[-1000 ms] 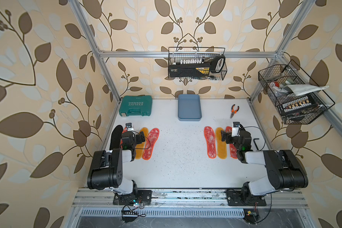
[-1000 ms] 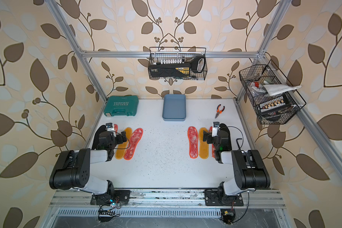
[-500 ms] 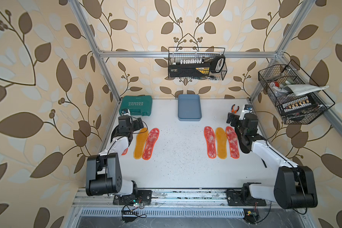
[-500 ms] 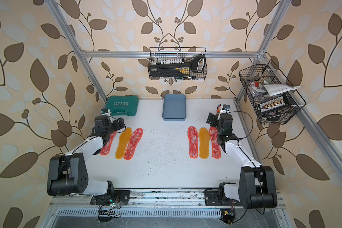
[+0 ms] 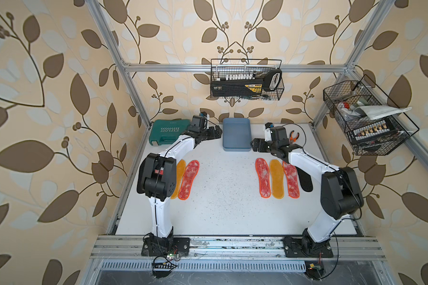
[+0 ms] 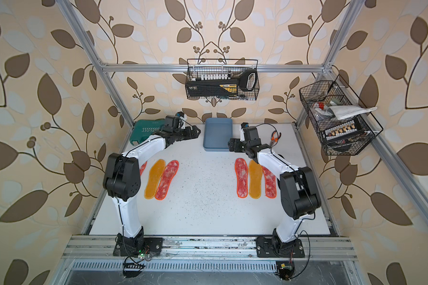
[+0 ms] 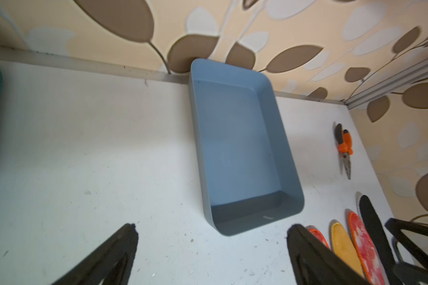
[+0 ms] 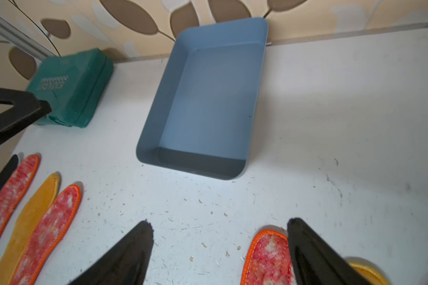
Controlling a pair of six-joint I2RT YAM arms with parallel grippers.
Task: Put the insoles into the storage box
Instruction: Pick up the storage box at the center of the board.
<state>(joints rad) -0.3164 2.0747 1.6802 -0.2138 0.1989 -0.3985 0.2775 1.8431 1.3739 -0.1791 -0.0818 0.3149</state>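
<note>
The robot's left gripper and right gripper should pull the storage box (image 5: 236,134) closer by its sides (image 5: 223,136), because it stands against the back wall, behind the insoles.
The blue-grey storage box (image 5: 236,134) (image 6: 217,134) stands empty at the back middle of the table. My left gripper (image 5: 216,132) (image 7: 213,226) hovers open just left of it, holding nothing. Off the box's near right corner, my right gripper (image 5: 256,145) (image 8: 219,222) is open above the toe of a red mottled insole (image 8: 269,259). That insole (image 5: 263,177) lies flat beside a yellow insole (image 5: 276,179), another red one (image 5: 290,180) and a black one (image 5: 305,181). On the left lie a yellow insole (image 6: 154,179) and a red insole (image 6: 167,179), with more partly hidden under my left arm.
A green tool case (image 5: 169,130) sits at the back left, close behind my left wrist. Orange-handled pliers (image 5: 293,135) lie at the back right. Black wire baskets hang on the back wall (image 5: 246,81) and the right wall (image 5: 366,118). Small debris speckles the white table (image 5: 223,197).
Both arms have stretched from over the insole rows toward the back, and the grippers now flank the storage box. The right jaws have narrowed slightly. No insole has moved.
</note>
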